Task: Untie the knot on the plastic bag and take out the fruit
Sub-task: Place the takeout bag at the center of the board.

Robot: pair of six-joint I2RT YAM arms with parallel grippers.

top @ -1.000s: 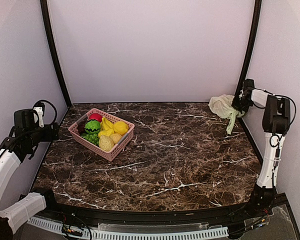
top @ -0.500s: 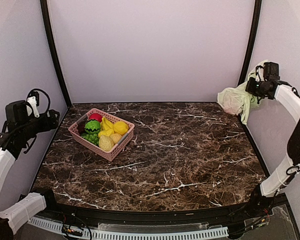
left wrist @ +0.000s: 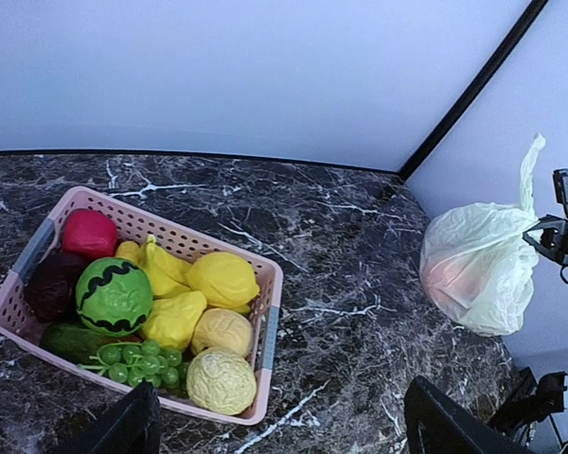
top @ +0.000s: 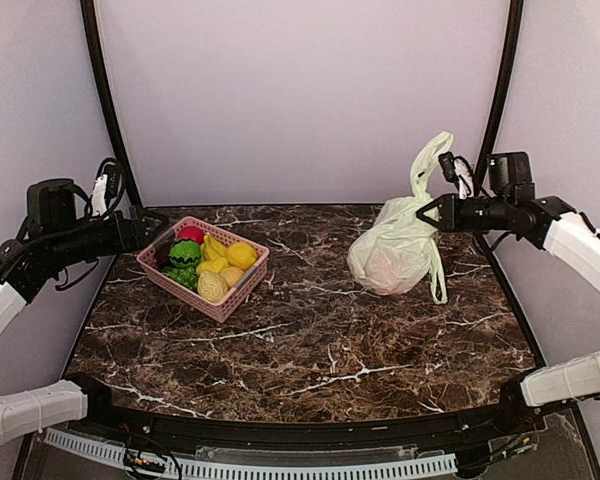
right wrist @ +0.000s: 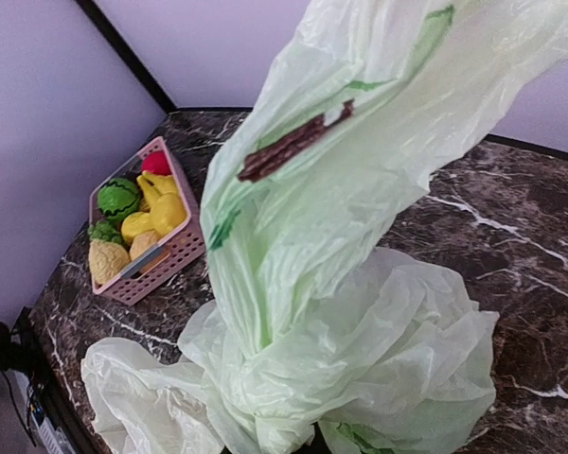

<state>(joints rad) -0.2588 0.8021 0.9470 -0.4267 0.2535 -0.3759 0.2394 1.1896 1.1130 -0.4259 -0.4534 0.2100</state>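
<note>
The plastic bag (top: pixel 385 262) hangs upright by its neck and the table's middle (top: pixel 325 338) is clear, so the robot's right gripper should go on carrying the bag there until the bag's bottom rests, then let go.
The pale green plastic bag (top: pixel 390 255) hangs from my right gripper (top: pixel 432 211), which is shut on its gathered neck; a loose handle sticks up above it. The bulging bottom is low over the right half of the table; I cannot tell whether it touches. The fruit is hidden inside; only a faint pinkish tint shows through in the left wrist view (left wrist: pixel 452 280). In the right wrist view the bag (right wrist: pixel 341 312) fills the frame and hides my fingers. My left gripper (left wrist: pixel 284 426) is open and empty, above the table at the left near the basket.
A pink basket (top: pixel 242 290) stands at the left rear, holding yellow bananas, a green melon, grapes, a red piece and pale yellow round pieces. It also shows in the left wrist view (left wrist: pixel 270 322) and the right wrist view (right wrist: pixel 161 255). Dark posts stand in both back corners.
My right arm has lifted the bag from the far right corner and swung it left over the table. My left arm has reached right, toward the basket.
</note>
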